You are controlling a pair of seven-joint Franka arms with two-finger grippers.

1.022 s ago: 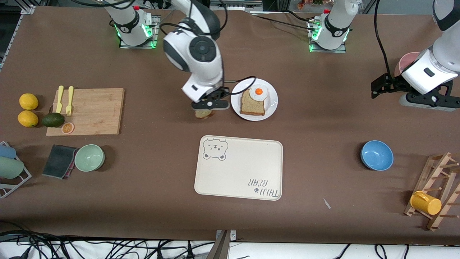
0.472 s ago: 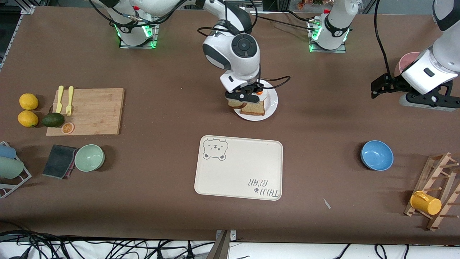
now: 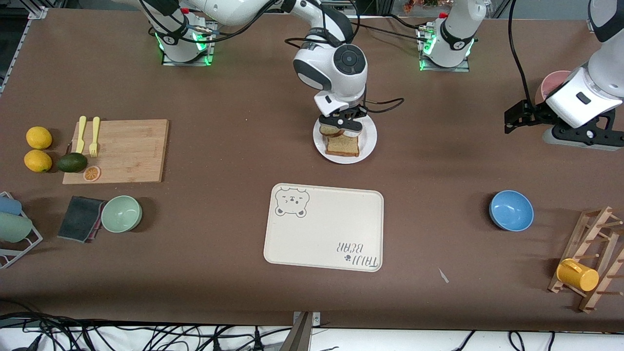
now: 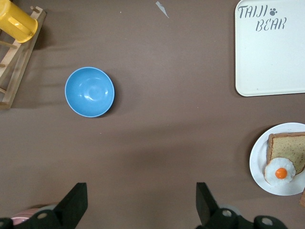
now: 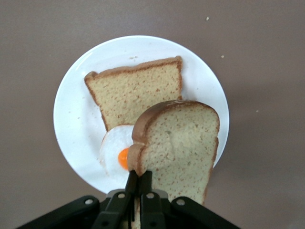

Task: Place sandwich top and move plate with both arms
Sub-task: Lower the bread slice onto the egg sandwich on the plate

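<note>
The sandwich top's free edge is already over the fried egg and second slice. My right gripper should keep lowering the sandwich top until it rests there, and then let go.
My right gripper hangs over the white plate, shut on the crust edge of the sandwich top, a tan speckled slice. In the right wrist view that sandwich top stands tilted between the closed fingers of the right gripper, over a fried egg and a second slice lying on the plate. My left gripper waits open over bare table at the left arm's end. In its wrist view the left gripper holds nothing, and the plate shows at the edge.
A cream bear-print tray lies nearer the front camera than the plate. A blue bowl and a wooden rack with a yellow mug sit toward the left arm's end. A cutting board and green bowl sit toward the right arm's end.
My right gripper has carried the sandwich top from the table beside the plate to over the plate, covering the egg in the front view. The left arm has not moved.
</note>
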